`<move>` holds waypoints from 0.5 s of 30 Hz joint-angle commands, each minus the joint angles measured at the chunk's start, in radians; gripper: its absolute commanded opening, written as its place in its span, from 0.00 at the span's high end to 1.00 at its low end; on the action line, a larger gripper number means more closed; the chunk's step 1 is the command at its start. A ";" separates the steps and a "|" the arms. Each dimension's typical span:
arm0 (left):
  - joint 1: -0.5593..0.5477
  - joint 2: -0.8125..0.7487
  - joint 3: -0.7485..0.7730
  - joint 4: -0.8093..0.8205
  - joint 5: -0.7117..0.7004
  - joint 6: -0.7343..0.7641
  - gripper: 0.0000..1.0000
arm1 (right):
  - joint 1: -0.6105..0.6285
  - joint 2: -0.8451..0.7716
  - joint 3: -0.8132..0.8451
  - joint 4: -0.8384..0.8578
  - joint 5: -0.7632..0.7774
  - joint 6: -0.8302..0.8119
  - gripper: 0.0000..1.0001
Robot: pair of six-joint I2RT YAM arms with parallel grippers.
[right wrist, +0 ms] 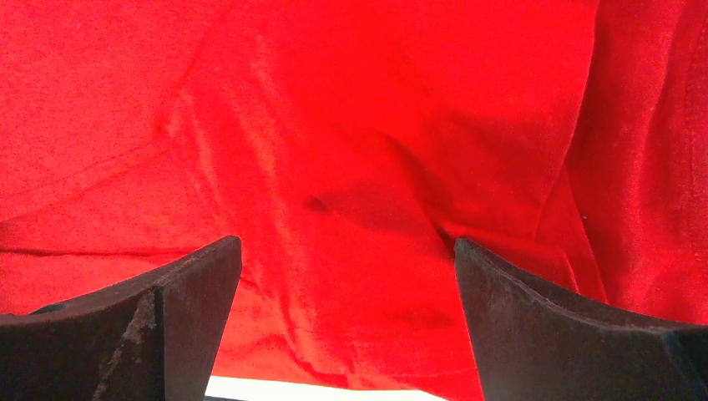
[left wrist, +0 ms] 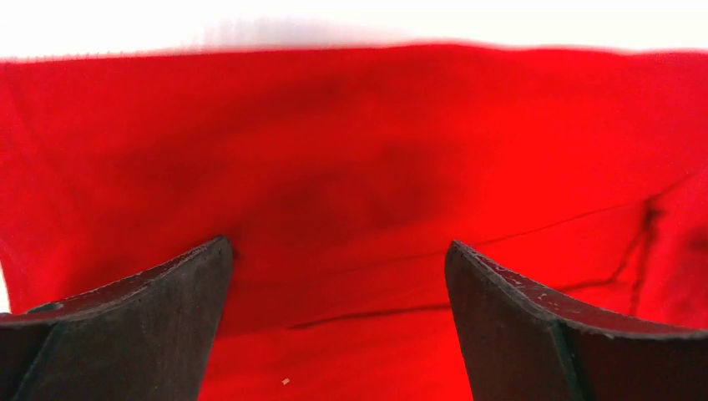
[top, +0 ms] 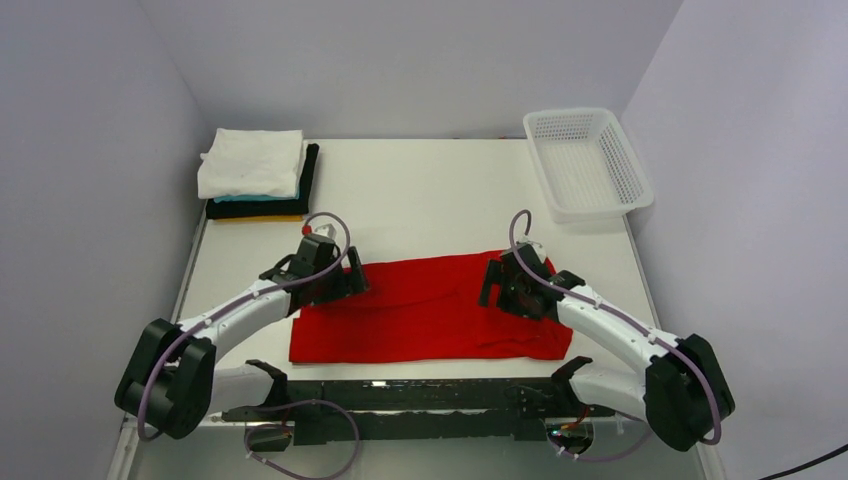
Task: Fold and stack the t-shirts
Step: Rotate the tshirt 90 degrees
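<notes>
The red t-shirt's wide band (top: 415,312) is lying crosswise, so next my right gripper slides one end of the band toward the far edge (top: 445,146) to turn the band lengthwise before the next fold.
A bright red t-shirt (top: 430,310) lies folded into a wide band across the near half of the table. My left gripper (top: 345,278) hovers over its far left corner with jaws wide open and only red cloth (left wrist: 351,184) between the fingers. Over the shirt's far right part, my right gripper (top: 497,285) is open too, red fabric (right wrist: 351,167) filling its view. Neither holds anything. A stack of folded shirts (top: 258,175) sits at the far left: white on top, then teal, black and yellow-orange.
A white plastic mesh basket (top: 588,163) stands at the far right corner of the table (top: 430,190). A black rail (top: 400,400) runs along the near edge between the arm bases. Grey walls close in on both sides.
</notes>
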 commanded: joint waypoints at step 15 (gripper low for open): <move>-0.004 -0.116 -0.116 -0.110 -0.004 -0.025 0.01 | -0.161 0.330 0.049 0.310 -0.063 0.038 0.00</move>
